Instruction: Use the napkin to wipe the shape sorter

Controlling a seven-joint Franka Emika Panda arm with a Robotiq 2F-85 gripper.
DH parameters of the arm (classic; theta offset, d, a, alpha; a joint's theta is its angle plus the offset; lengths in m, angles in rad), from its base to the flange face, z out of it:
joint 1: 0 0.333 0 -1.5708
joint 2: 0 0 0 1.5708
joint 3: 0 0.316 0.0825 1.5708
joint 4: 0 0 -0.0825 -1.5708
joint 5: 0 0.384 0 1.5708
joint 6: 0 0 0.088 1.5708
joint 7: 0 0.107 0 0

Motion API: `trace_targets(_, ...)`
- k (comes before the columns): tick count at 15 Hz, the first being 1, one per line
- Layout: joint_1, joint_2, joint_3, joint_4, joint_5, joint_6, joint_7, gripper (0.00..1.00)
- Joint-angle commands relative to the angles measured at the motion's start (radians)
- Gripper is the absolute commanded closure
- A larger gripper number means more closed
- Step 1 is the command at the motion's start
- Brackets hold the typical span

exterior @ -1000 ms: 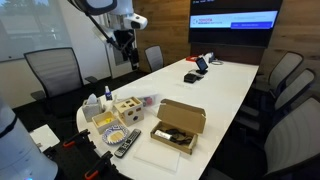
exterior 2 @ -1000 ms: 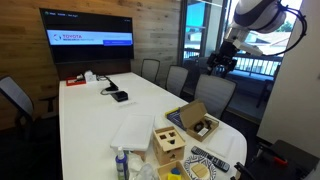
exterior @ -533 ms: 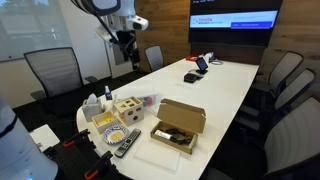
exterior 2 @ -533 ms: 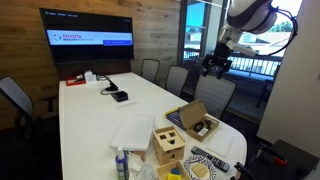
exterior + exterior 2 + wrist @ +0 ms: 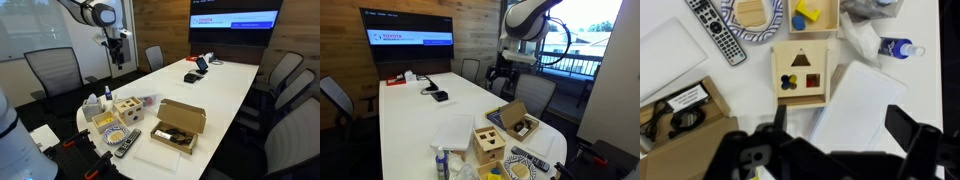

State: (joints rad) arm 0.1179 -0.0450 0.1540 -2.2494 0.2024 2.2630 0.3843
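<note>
My open gripper should keep moving down toward the tissue box point(image 5: 92, 109) and close on the white napkin point(image 5: 92, 99), since that napkin sticks up from the box, clear above.
The shape sorter point(image 5: 800, 72) is a light-wood cube with dark shaped holes. It stands on the white table in the wrist view and shows in both exterior views point(image 5: 126, 108) point(image 5: 488, 143). The napkin point(image 5: 862, 38), a crumpled white tissue, lies just beside the sorter, between it and a spray bottle point(image 5: 902, 48). My gripper point(image 5: 845, 130) is open and empty, high above the table. In both exterior views point(image 5: 117, 52) point(image 5: 500, 78) it hangs well away from the sorter.
An open cardboard box point(image 5: 178, 125) point(image 5: 515, 122) point(image 5: 680, 110) stands next to the sorter. A flat white sheet point(image 5: 865, 105) point(image 5: 452, 130), a remote point(image 5: 718, 30), a patterned plate point(image 5: 752, 18) and a light-wood tray of shapes point(image 5: 815, 12) lie around it. Office chairs ring the table.
The arm has swung round. The gripper has moved leftward and a little lower in both exterior views. Nothing on the table has moved.
</note>
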Motion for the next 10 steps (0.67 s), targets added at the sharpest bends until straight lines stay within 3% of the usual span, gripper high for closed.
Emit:
trace_targets(1, 0.068, 0.124, 0.057, 0.071, 0.001, -0.020, 0.152, 0.00)
trace_targets(5, 0.152, 0.239, 0.099, 0.096, 0.032, 0.038, 0.268, 0.00)
trace_targets(10, 0.234, 0.425, 0.127, 0.137, 0.116, 0.202, 0.299, 0.00)
